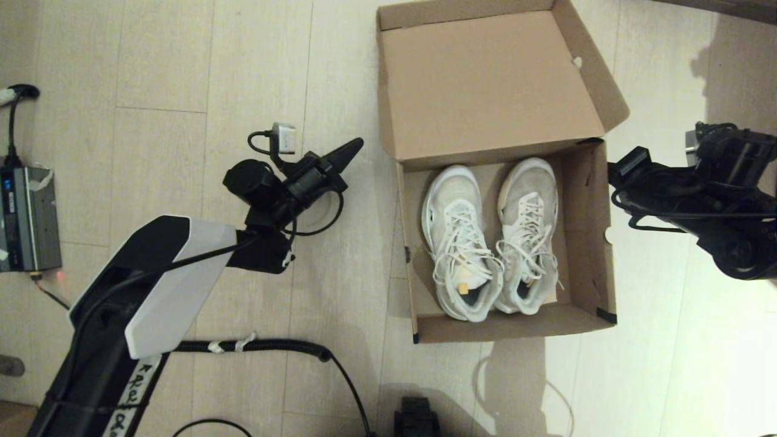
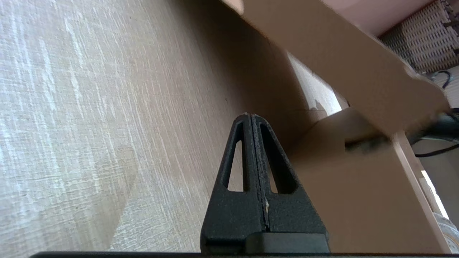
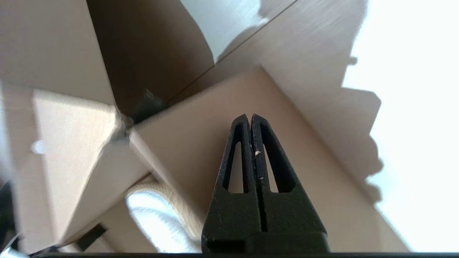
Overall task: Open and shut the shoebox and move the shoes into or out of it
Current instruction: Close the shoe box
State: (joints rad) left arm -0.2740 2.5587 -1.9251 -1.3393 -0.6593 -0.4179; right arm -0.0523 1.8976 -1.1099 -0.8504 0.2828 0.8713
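The lid (image 1: 491, 80) leans back from the free-standing shoebox, so my right gripper should brace the shoebox's outside (image 1: 610, 215) while my left gripper pushes the lid up.
The brown cardboard shoebox (image 1: 584, 243) stands open on the floor, with its lid (image 1: 491, 85) swung up and back on the far side. Inside lie the two white and pale-grey shoes, one (image 1: 458, 237) beside the other (image 1: 529, 227), toes toward the lid. My left gripper (image 1: 357, 144) is shut and empty, just left of the box near the lid's hinge corner; the left wrist view shows its tip (image 2: 250, 115) before the box's side wall (image 2: 358, 200). My right gripper (image 1: 613, 172) is shut and empty, close to the outside of the right wall (image 3: 215, 150).
A grey power unit (image 1: 27, 218) sits on the wood floor at far left. Black cables (image 1: 267, 347) trail across the floor near my base. A wicker basket (image 2: 423, 39) stands beyond the box. A small dark object (image 1: 416, 419) lies at the near edge.
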